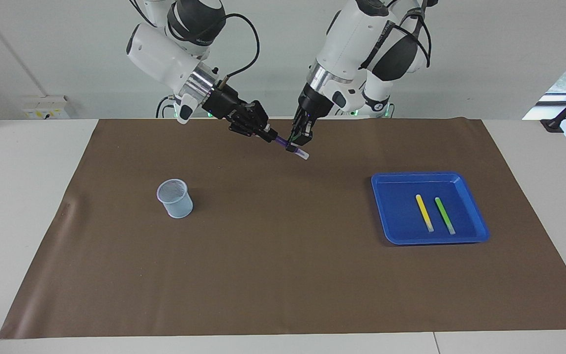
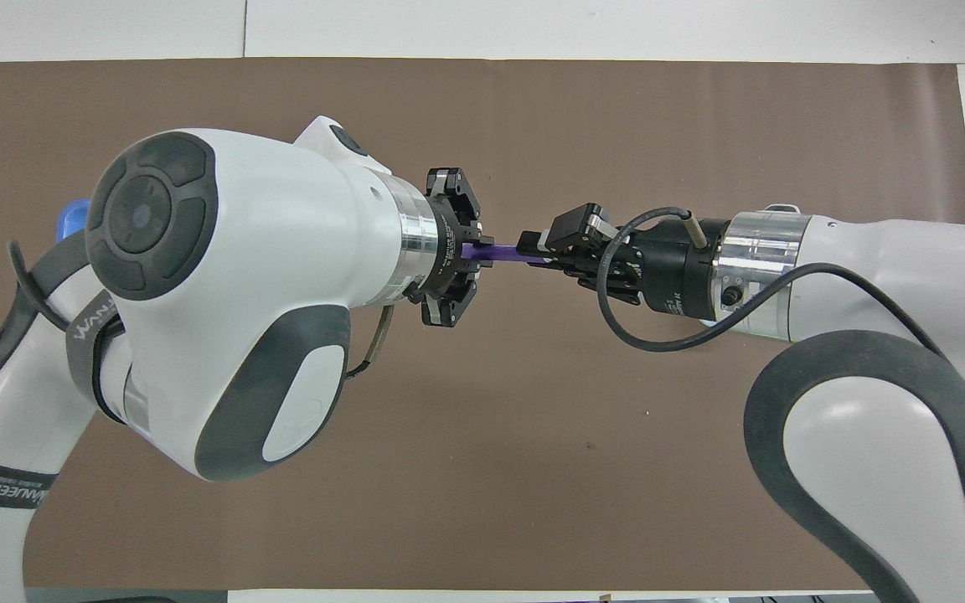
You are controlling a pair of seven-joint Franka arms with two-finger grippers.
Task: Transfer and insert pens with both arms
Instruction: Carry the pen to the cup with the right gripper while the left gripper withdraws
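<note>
Both grippers are closed on the purple pen [image 2: 506,253]. My left gripper should open and move away before my right gripper brings the pen to the light blue cup [image 1: 175,198].
The purple pen [image 1: 283,142] is held in the air between both grippers, over the brown mat near the robots; its pale cap end points down toward the left arm's end. My left gripper [image 1: 298,143] points down and is shut on the pen near its cap. My right gripper [image 1: 270,135] reaches in sideways and is shut on the pen's other end. In the overhead view the pen [image 2: 495,251] bridges the left gripper [image 2: 472,251] and the right gripper [image 2: 537,249]. The yellow pen [image 1: 424,212] and the light green pen [image 1: 444,215] lie side by side in the blue tray [image 1: 396,187].
A pale mesh cup [image 1: 175,198] stands upright on the brown mat [image 1: 283,275] toward the right arm's end. The blue tray is toward the left arm's end; in the overhead view only its corner [image 2: 72,219] shows past the left arm.
</note>
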